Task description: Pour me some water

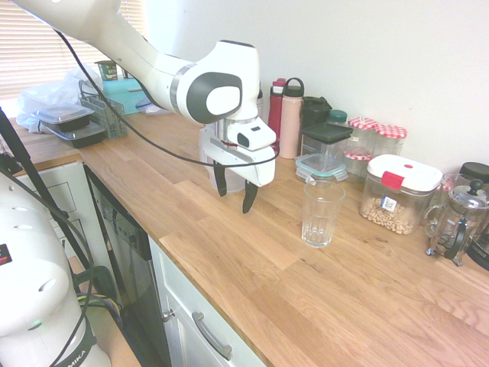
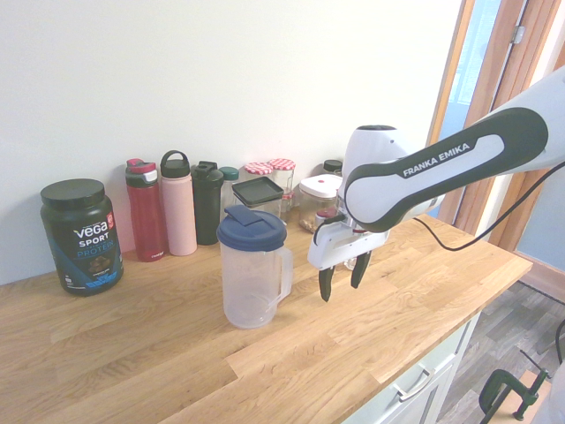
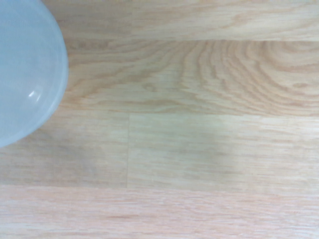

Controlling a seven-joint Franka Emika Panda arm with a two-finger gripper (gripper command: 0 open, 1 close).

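Note:
My gripper will lift the jug and pour, and the blue lid [image 2: 252, 227] will stay on and tilt with the jug, because the lid sits level around the jug's rim [image 2: 252, 249].
A tall translucent plastic jug [image 2: 252, 283] with a blue lid [image 2: 252, 230] and a side handle [image 2: 286, 269] stands upright on the wooden counter. No water shows inside. My gripper [image 2: 342, 288] hangs open just right of the handle, fingers pointing down, a little above the wood, with nothing between them. In the first exterior view the gripper [image 1: 234, 199] covers most of the jug. A ribbed clear drinking glass [image 1: 321, 214] stands empty on the counter close beside it. A pale rounded shape [image 3: 25, 69] shows blurred in the wrist view over bare wood.
Along the wall stand a red bottle [image 2: 146, 212], a pink bottle [image 2: 178, 205], a dark bottle [image 2: 207, 199], a protein tub [image 2: 81, 234], several jars and lidded containers [image 1: 397, 191] and a French press [image 1: 458, 222]. The counter's front edge [image 1: 221, 306] runs near.

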